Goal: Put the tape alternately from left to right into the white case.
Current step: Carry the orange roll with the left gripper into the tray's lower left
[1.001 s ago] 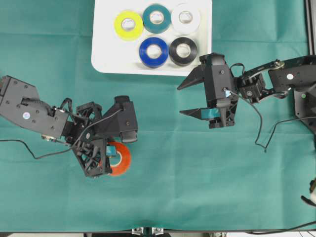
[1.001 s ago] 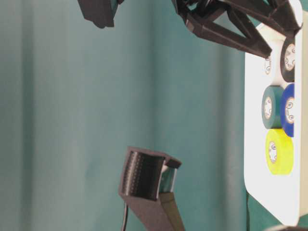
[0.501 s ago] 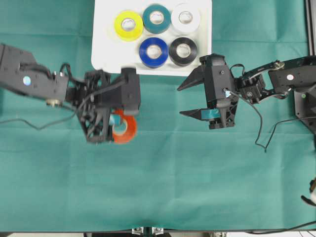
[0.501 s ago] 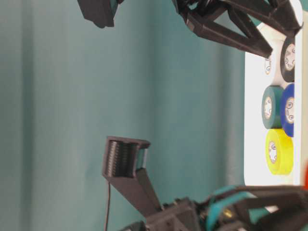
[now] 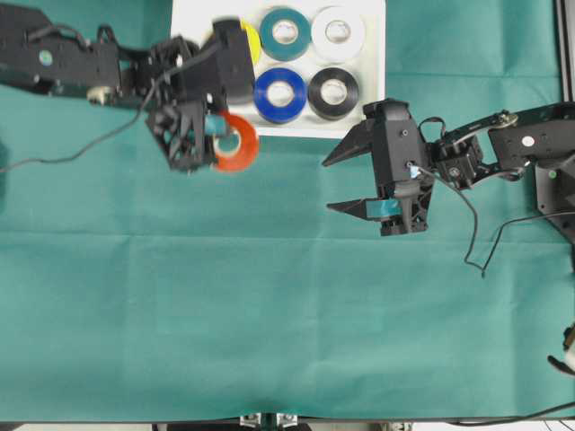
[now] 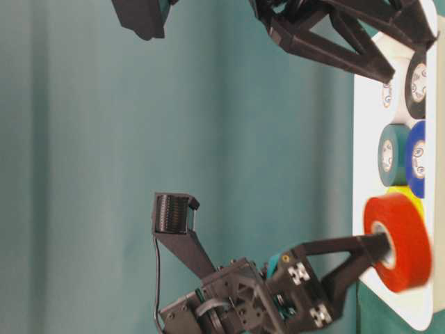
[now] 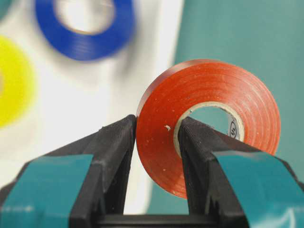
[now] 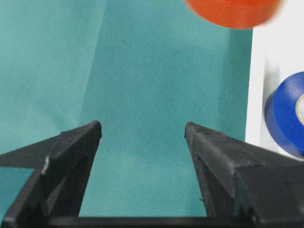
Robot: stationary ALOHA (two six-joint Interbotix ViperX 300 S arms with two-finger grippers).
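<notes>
I should go on moving the orange-red tape [image 5: 241, 145] down with my left gripper until it rests on the case's bottom beside the blue roll [image 7: 71, 107], which is open for it, before I let go of it.
My left gripper [image 5: 221, 135] is shut on the orange-red tape [image 5: 245, 153], with one finger through the core and one outside, as the left wrist view shows [image 7: 158, 124]. The roll [image 6: 402, 240] hangs over the front left edge of the white case [image 5: 375, 72]. In the case lie the yellow roll [image 5: 254, 40], half hidden by my left gripper, and the teal [image 5: 285, 33], white [image 5: 338, 32], blue [image 5: 279, 94] and black [image 5: 333, 92] rolls. My right gripper [image 5: 327, 183] stands open and holds nothing, over the cloth right of the case's front edge [image 8: 142, 126].
A green cloth [image 5: 287, 314] covers the table. Black cables [image 5: 54, 162] [image 5: 472, 242] trail from the left arm and from the right arm. A dark frame post [image 5: 568, 45] stands at the far right edge.
My left gripper has carried the orange-red roll up from the near-left cloth to the case's front left edge. The right arm has stayed still.
</notes>
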